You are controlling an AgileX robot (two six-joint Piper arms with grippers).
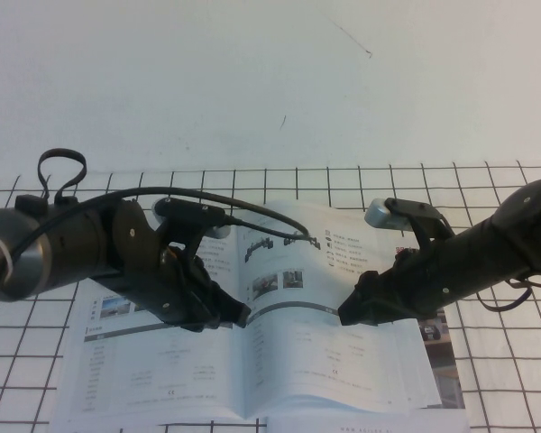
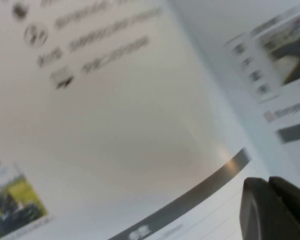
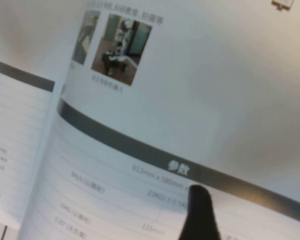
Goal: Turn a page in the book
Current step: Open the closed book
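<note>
The page's middle [image 1: 336, 327] is being pressed by my right gripper, far from the page's outer edge, and the page still bulges, so next I go back toward that edge [image 1: 422, 339] and smooth the page flat on the way.
The book [image 1: 162, 361] lies open on the gridded table, white pages with small photos and grey-barred tables. The page [image 1: 334, 361] is the right-hand sheet, with two black chassis at its top and two small photos. My left gripper [image 1: 240, 316] is shut, its tip low at the spine by the page's inner edge; its dark fingers [image 2: 270, 210] hover over a grey bar [image 2: 190, 197]. My right gripper [image 1: 346, 314] is shut, tip down on the page's middle. In the right wrist view its fingertip [image 3: 197, 210] rests just below the grey bar [image 3: 140, 147].
A booklet with a room photo [image 1: 439, 336] sticks out from under the book's right edge. Another white sheet [image 1: 361, 424] lies at the front edge. A black cable [image 1: 198, 194] arches over the left arm. A pale wall rises behind the grid.
</note>
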